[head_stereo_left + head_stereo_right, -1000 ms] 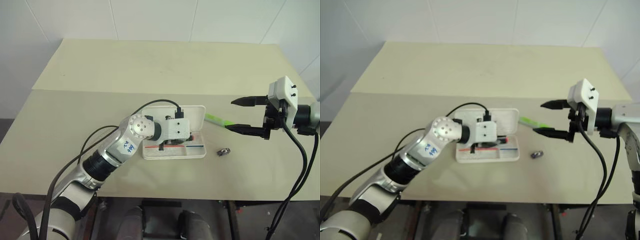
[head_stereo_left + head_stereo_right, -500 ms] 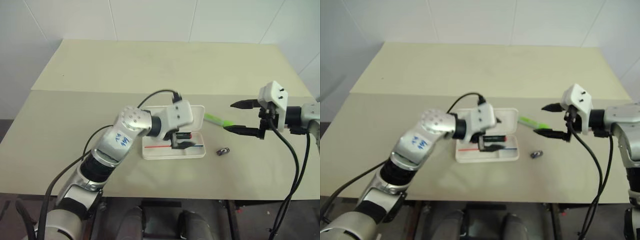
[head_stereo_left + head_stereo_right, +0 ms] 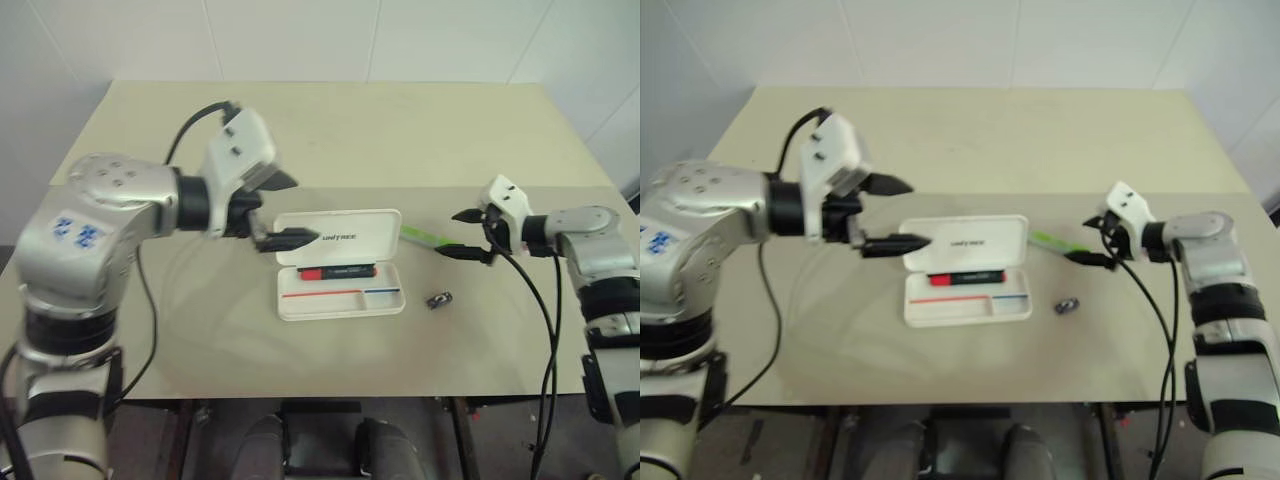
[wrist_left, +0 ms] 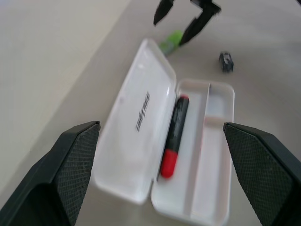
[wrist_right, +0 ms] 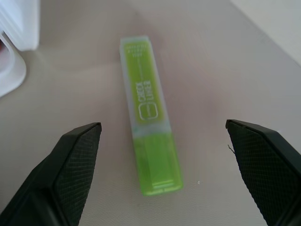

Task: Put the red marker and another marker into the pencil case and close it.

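My gripper will lower the lime-green marker [image 3: 426,237] into the tray's empty front slot [image 3: 340,305], which looks longer. The marker should lie flat there with hardly any room past its end.
The white pencil case [image 3: 335,238] lies open at the table's middle, lid flat behind the tray. The red marker [image 3: 337,271] rests in the tray along the hinge side, free of any grip; the left wrist view shows the red marker [image 4: 173,136] too. My left gripper [image 3: 298,210] hovers open and empty above the case's left rear corner. The lime-green marker [image 3: 422,237] lies on the table just right of the lid. My right gripper [image 3: 448,234] is open, its fingertips either side of that marker's right end; the right wrist view shows the green marker [image 5: 148,117] between the fingers, untouched.
A small dark grey clip-like piece [image 3: 439,299] lies right of the tray's front corner. The beige table [image 3: 300,130] reaches back to a white wall. A corner of the case [image 5: 14,28] lies close to the green marker's far end.
My left gripper opened, left the red marker in the tray, and rose away to the left. My right gripper moved forward and down to straddle the green marker's end.
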Tool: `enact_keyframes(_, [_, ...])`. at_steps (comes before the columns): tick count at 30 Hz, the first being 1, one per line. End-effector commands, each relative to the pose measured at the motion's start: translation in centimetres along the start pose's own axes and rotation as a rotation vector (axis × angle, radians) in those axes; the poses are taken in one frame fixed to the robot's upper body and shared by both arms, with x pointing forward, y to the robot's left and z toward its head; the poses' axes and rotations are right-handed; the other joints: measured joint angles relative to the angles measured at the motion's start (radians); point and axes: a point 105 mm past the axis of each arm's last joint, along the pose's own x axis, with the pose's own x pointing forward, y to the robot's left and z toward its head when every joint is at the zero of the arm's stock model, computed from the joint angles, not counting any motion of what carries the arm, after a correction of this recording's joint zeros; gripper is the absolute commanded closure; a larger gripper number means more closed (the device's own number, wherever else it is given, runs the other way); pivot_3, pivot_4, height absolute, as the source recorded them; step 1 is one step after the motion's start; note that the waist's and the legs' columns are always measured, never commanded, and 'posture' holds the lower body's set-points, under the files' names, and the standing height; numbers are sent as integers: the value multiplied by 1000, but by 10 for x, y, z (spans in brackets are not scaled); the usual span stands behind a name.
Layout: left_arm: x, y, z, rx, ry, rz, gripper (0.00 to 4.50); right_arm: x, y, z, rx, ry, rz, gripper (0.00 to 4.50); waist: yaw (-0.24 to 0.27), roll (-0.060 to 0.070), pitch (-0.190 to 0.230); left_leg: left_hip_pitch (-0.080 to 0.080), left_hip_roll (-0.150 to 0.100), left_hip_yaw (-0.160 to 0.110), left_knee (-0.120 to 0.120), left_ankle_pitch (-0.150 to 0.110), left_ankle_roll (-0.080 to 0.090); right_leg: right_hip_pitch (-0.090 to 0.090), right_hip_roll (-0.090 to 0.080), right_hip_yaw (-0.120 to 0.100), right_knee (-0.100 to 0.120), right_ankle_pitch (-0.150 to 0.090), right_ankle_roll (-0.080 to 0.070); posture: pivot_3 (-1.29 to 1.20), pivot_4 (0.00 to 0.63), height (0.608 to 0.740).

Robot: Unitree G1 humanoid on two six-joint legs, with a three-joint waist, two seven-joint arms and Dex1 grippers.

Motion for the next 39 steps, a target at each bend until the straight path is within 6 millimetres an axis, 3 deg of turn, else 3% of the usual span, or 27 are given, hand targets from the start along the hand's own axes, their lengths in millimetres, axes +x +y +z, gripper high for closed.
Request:
enact_keyframes(1, [-12,-2,8,49,-31,29,15,4,-1,3,-19,-4,14,0,5,0,0,0,0,0,0,0,0,0,0,0,0,0,0,0,150,740])
enact_keyframes(9, [-17,-10,10,54,-40,20,15,15,1,-7,28,36,15,0,2,0,0,0,0,0,0,0,0,0,0,0,0,0,0,0,150,740])
enact_keyframes(16, [-25,-7,6,50,-30,42,0,7,-5,3,10,11,4,2387,1,0,0,0,0,0,1,0,0,0,0,1,0,0,0,0,150,740])
enact_keyframes(19, [-30,0,7,54,-41,68,0,-5,-16,28,-36,-66,-59,3407,2,0,0,0,0,0,1,0,0,0,0,1,0,0,0,0,150,740])
enact_keyframes(23, [-34,2,3,54,-34,65,0,-25,-19,49,-116,-99,-74,3410,3,0,0,0,0,1,0,0,0,-1,0,2,0,0,0,0,150,740])
enact_keyframes(31, [-38,-10,-10,74,-9,-5,0,-57,4,45,-275,39,6,3410,5,0,0,0,0,3,0,-1,0,-2,0,3,1,0,0,0,150,740])
enact_keyframes(34, [-36,-12,-12,80,-13,-21,0,-68,29,53,-275,-35,156,3410,5,0,0,0,0,4,-1,-1,0,-3,0,4,1,0,0,0,150,740])
enact_keyframes(39, [-39,-13,-33,66,69,-26,0,-74,78,86,-284,-242,397,3410,-2,0,0,2,1,6,-1,-1,0,-3,1,6,2,0,0,0,150,740])
